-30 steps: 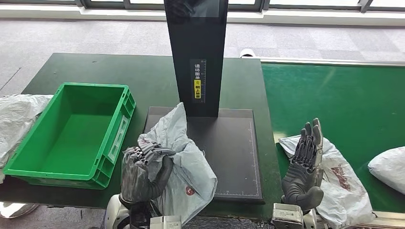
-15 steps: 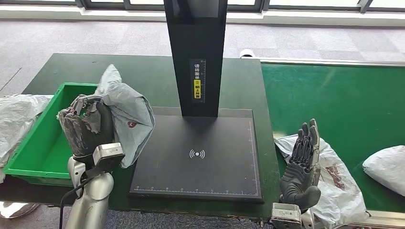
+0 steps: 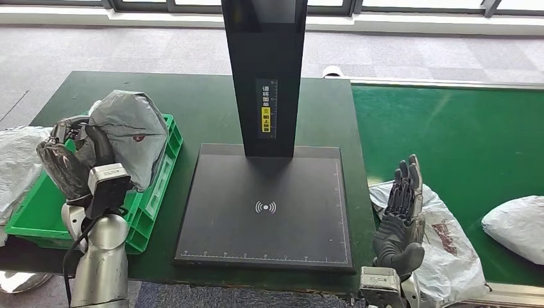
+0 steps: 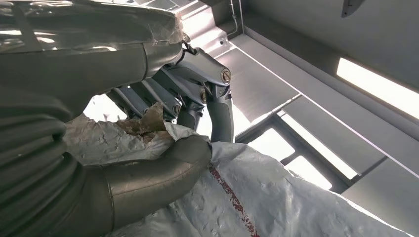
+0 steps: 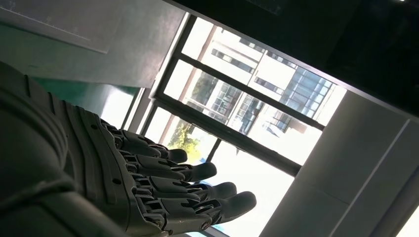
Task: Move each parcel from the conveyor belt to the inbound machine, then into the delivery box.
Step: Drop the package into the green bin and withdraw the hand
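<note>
The parcel's near end (image 3: 448,288) will bunch up around my thumb when I lift it, because the white parcel's wrapping (image 3: 453,246) is loose and wrinkled.
My left hand (image 3: 67,160) grips a crumpled grey parcel (image 3: 128,135) and holds it above the green delivery box (image 3: 151,192) at the table's left. The left wrist view has the thumb and fingers (image 4: 163,98) clamped on the parcel (image 4: 267,197). The black inbound machine's flat plate (image 3: 266,208) lies bare in the middle, its dark post (image 3: 264,70) rising behind. My right hand (image 3: 401,218) is open, fingers straight and raised, over a white parcel (image 3: 449,250) on the green conveyor belt (image 3: 462,135). Another white parcel (image 3: 516,218) lies at the belt's right edge.
A heap of grey-white bags (image 3: 16,160) lies left of the green box. The dark green table (image 3: 192,102) stretches behind the box and the machine. Windows (image 5: 237,113) appear past my right hand's fingers (image 5: 197,192).
My left hand has carried the grey parcel off the machine's plate and leftward, to above the green box. The right hand has stayed over the white parcel, which shifted slightly.
</note>
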Tool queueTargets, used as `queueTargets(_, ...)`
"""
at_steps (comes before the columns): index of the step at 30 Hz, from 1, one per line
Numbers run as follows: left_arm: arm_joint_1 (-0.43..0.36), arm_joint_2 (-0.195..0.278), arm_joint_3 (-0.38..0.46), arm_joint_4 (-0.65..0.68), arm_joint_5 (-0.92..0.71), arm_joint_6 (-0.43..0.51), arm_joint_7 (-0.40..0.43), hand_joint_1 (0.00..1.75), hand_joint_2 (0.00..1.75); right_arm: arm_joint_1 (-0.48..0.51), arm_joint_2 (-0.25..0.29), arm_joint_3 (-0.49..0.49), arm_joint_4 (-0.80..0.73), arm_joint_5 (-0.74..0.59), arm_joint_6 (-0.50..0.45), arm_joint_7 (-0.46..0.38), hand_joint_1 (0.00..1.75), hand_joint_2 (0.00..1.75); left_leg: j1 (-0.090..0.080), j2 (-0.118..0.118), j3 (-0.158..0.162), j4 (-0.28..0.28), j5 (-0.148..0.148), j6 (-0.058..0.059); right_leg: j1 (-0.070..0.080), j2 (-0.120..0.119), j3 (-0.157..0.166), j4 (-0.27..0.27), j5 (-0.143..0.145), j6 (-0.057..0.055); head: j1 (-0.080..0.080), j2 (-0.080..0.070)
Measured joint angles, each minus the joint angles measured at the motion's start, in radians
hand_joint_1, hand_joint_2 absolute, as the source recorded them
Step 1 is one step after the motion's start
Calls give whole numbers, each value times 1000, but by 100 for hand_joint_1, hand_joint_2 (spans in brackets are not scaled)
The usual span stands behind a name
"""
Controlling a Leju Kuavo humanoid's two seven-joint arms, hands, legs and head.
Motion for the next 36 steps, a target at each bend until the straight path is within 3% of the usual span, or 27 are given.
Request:
queueTargets(12,-9,0,27,20,-12,9,-2,175,175,-5,0,0,0,5,1,1,0,0,0,0,0,0,0,0,0,0,0,0,0,0,0,0)
queueTargets(20,-59,9,128,122,1,-13,-15,175,175,-4,4,-9,0,21,-8,16,0,0,0,0,0,0,0,0,0,0,0,0,0,0,0,0)
queueTargets(24,-71,10,149,198,-21,-19,-1,0,0,-4,6,-15,0,30,-14,24,0,0,0,0,0,0,0,0,0,0,0,0,0,0,0,0)
queueTargets(29,-99,11,186,338,22,18,34,0,0,-23,6,-17,21,62,-33,54,0,0,0,0,0,0,0,0,0,0,0,0,0,0,0,0)
queueTargets(36,-160,10,233,484,205,41,47,0,0,-69,6,-17,81,81,-88,68,0,0,-1,-5,3,-1,1,1,-1,-5,4,0,0,1,0,0)
